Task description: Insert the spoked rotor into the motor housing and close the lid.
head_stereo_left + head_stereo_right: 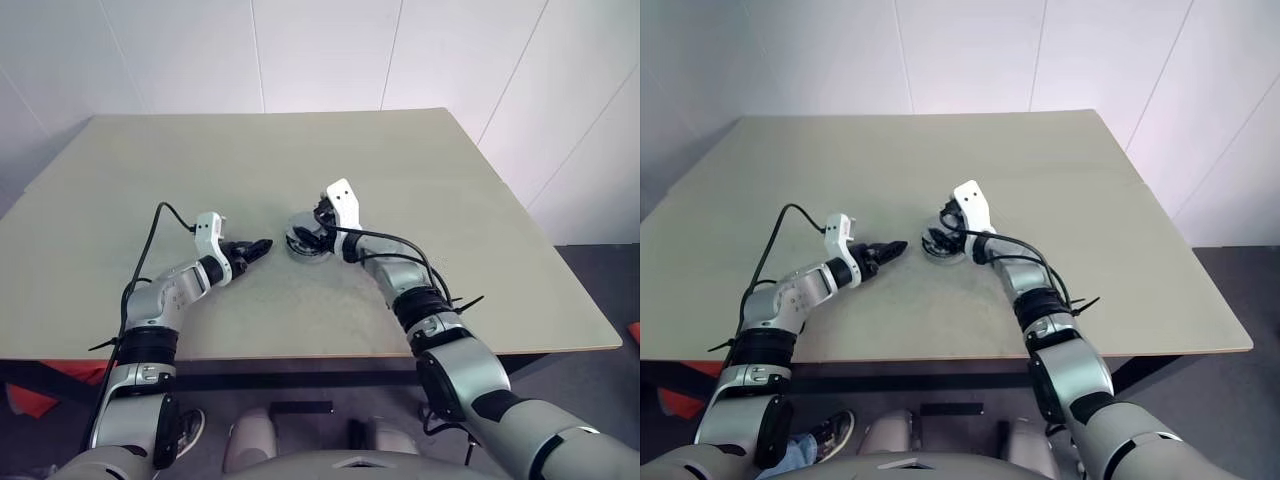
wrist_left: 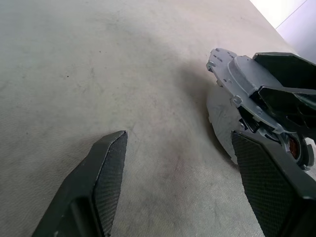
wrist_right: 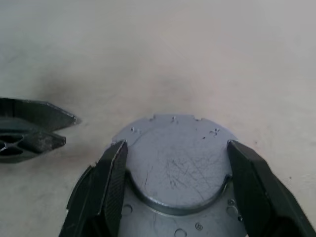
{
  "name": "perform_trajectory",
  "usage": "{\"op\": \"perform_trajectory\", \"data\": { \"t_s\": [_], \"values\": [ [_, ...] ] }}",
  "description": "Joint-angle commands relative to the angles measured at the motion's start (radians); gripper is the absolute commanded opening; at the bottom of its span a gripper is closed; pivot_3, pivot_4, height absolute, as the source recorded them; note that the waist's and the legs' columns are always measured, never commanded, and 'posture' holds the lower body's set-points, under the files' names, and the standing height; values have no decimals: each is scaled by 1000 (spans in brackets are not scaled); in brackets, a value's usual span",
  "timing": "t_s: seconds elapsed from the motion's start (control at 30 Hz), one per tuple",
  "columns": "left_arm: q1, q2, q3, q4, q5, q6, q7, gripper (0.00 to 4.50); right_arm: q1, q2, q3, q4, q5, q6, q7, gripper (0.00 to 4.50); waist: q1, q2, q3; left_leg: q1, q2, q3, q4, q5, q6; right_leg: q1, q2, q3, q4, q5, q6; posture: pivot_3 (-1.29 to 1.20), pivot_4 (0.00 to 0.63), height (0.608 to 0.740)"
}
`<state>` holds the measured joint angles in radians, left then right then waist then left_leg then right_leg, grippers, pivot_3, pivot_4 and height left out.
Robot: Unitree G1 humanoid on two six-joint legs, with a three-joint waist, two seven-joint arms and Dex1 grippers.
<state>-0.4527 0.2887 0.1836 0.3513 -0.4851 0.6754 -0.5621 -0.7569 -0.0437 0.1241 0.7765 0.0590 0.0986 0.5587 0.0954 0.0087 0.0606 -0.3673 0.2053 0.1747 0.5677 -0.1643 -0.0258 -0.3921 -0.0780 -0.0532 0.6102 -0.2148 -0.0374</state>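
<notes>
I expect the motor housing [image 2: 222, 118] to come along with the lid when I carry it, because the lid's tabbed rim [image 2: 236, 96] sits along the motor housing's pale side.
The lid [image 3: 173, 168], a round grey disc with its plain scratched face up, lies on the motor housing [image 1: 303, 248] in the middle of the table. My right gripper [image 3: 176, 144] straddles the lid, one black finger against each side of its rim, shut on it. The spoked rotor is hidden. My left gripper [image 1: 255, 247] hovers just left of the housing, pointing at it, open with nothing between its fingers [image 2: 106, 168]. In the left wrist view a coppery bit of the housing [image 2: 292, 148] peeks out under the right gripper.
The beige table [image 1: 300, 150] carries nothing else around the housing. Its front edge runs just below my forearms, and its right edge slants off toward the white wall.
</notes>
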Motion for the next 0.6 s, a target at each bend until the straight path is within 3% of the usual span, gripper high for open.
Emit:
{"op": "perform_trajectory", "data": {
  "t_s": [0.03,0.27,0.6],
  "values": [
    [-6,0,9,-14,-2,-10,1,3544,38,-25,33,-110,-11,27,62,3054,1,0,0,0,0,0,0,0,0,0,0,0,0,0,0,0,0,740],
    [-5,-14,7,-10,1,-17,5,3544,98,-56,18,-302,44,124,118,3054,1,0,0,0,0,0,0,0,1,0,0,0,-1,0,0,0,0,740],
    [6,-15,7,-21,1,-13,4,3544,117,-45,-5,-319,75,142,122,3054,2,0,0,-1,0,0,0,-1,1,0,0,0,-2,0,0,0,0,740]
  ]
}}
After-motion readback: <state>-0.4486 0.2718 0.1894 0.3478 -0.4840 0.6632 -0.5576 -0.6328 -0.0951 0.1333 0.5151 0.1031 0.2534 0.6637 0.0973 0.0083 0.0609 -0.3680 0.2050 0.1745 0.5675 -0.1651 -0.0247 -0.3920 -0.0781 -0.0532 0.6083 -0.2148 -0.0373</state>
